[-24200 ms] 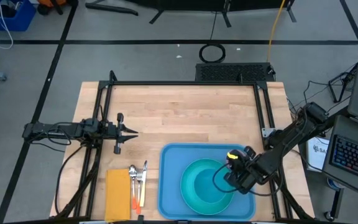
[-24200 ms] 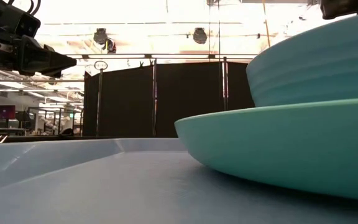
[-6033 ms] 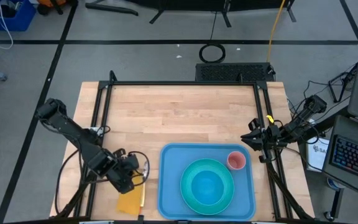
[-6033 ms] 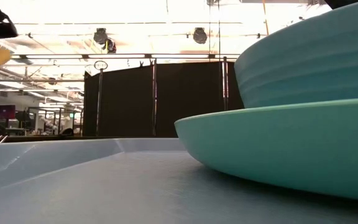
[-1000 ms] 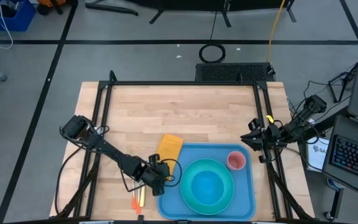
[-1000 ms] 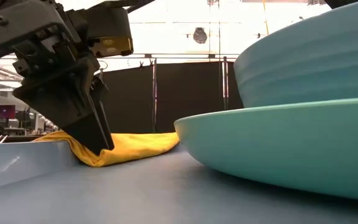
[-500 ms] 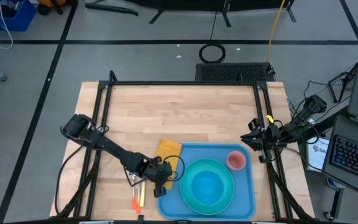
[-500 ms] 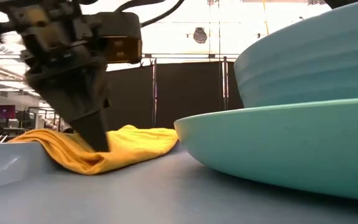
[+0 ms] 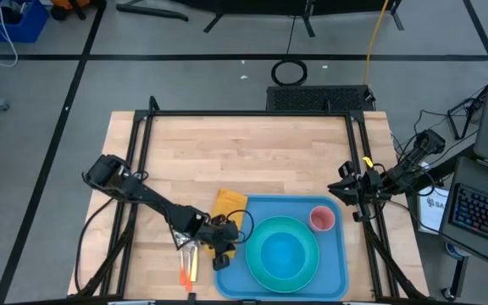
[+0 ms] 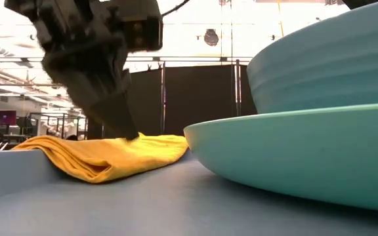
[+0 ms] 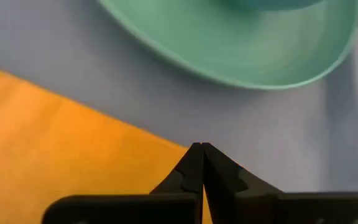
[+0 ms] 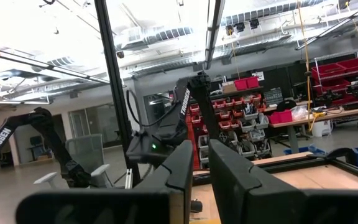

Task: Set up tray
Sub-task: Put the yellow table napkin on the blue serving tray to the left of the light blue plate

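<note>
The robot's left gripper should push down with closed fingers and slide the yellow napkin inward, beside the plate, because the napkin hangs over the tray's rim.
The light-blue tray (image 9: 333, 258) lies at the table's near edge and holds a turquoise plate (image 9: 259, 230) with a bowl (image 9: 284, 252) on it and a pink cup (image 9: 322, 219). A yellow napkin (image 9: 230, 206) is draped over the tray's left far rim, its near part on the tray floor (image 10: 143, 203). My left gripper (image 9: 225, 243) is shut and stands over the napkin (image 10: 110, 154) beside the plate (image 10: 294, 151). My right gripper (image 9: 346, 188) waits at the table's right edge, its fingers a narrow gap apart (image 12: 202, 163). My left gripper (image 10: 131, 133) comes slanting down from above, and its shut fingertips (image 11: 201, 147) hover just above the napkin (image 10: 143, 139) near the edge that faces the plate. No cloth is between them. The napkin lies slack on the rim and the tray floor.
Cutlery with orange handles (image 9: 186, 261) lies on the table just left of the tray, under my left arm. Black frame rails run along the table's left, right and far sides. Bare wood stretches across the far half of the table.
My left gripper moved the napkin from the table left of the tray onto the tray's left far rim, and is now lower and nearer the plate. The napkin that hung in the air from my left gripper is now draped over the rim with the fingertips at it.
</note>
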Tool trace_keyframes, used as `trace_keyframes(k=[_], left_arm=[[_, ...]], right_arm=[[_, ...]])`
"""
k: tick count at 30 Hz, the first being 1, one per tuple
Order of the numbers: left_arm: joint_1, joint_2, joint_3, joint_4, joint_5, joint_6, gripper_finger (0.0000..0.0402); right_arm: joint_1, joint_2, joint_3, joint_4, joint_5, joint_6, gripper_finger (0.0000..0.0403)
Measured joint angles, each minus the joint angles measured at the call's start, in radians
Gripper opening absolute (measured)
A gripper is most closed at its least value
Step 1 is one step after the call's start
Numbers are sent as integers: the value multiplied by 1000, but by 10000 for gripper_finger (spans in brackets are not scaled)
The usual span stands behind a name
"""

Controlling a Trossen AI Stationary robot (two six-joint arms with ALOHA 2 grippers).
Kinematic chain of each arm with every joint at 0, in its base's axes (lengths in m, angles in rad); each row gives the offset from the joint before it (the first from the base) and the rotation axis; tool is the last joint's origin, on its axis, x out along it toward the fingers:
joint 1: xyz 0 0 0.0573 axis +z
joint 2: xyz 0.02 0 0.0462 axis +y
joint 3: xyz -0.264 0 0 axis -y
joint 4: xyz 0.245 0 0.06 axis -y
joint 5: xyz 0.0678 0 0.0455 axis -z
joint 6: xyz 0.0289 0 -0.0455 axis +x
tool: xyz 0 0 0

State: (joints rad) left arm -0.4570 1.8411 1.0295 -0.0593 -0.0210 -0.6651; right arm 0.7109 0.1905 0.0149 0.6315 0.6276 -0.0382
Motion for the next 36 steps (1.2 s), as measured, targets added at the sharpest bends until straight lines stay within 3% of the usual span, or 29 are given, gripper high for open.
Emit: trace_keyframes(k=[4,11,24,36], left_arm=[[-20,-2,73,-47,-52,83,4],[-24,7,188,-399,-94,53,3],[27,9,181,-435,-52,92,2],[57,158,188,-373,87,85,3]], right_arm=[[0,0,0,0,0,0,43],[0,0,0,0,0,0,43],[0,0,0,0,0,0,43],[0,0,0,-4,0,0,43]])
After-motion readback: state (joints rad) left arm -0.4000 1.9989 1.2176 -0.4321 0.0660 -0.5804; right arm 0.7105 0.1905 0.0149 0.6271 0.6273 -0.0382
